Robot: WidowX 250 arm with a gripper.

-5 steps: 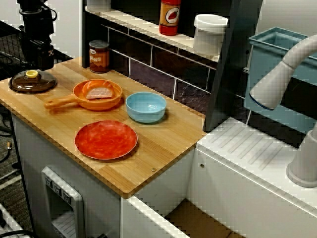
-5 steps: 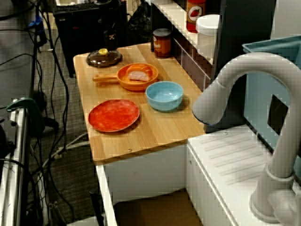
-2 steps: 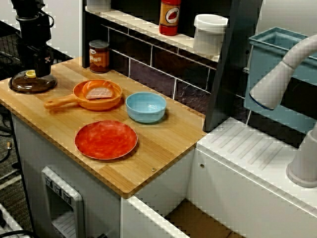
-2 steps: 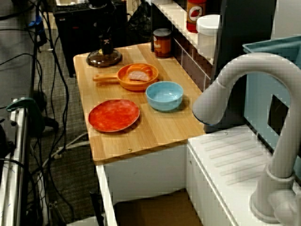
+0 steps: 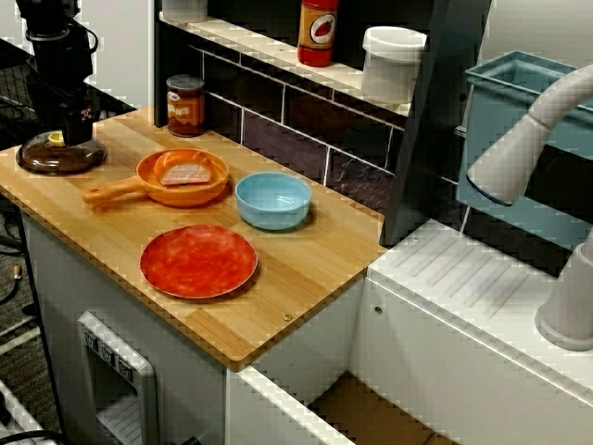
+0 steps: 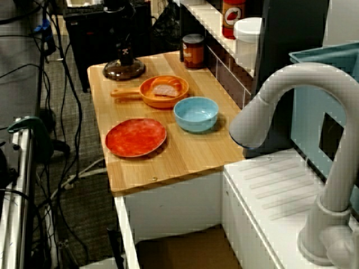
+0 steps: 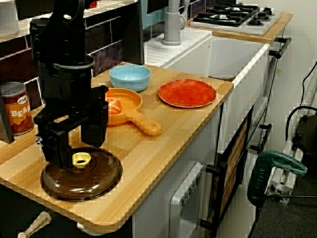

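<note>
I expect the brown glass lid [image 5: 61,156] to settle over the pink slice when I lower it, as the lid's round edge matches the orange pan's rim [image 5: 184,190].
My black gripper [image 7: 74,146] hangs low over a brown glass lid [image 7: 94,181] at the end of the wooden counter [image 7: 148,158]. It is open, with one finger on each side of the lid's yellow knob [image 7: 81,159] and no contact that I can see. In the front view the gripper [image 5: 67,130] covers most of the knob, and the lid [image 5: 37,159] lies at the counter's far left. From the sink side, the gripper [image 6: 127,59] stands over the lid [image 6: 115,73] at the far end.
An orange pan [image 5: 153,181] holding a pink slice [image 5: 190,173] sits beside the lid, handle pointing left. Further along are a blue bowl [image 5: 272,199] and a red plate [image 5: 198,260]. A bean can [image 5: 185,105] stands by the tiled wall. A grey faucet [image 5: 528,139] rises at the right.
The gripper has come down slightly over the lid, to level with the yellow knob. Nothing on the counter has moved.
</note>
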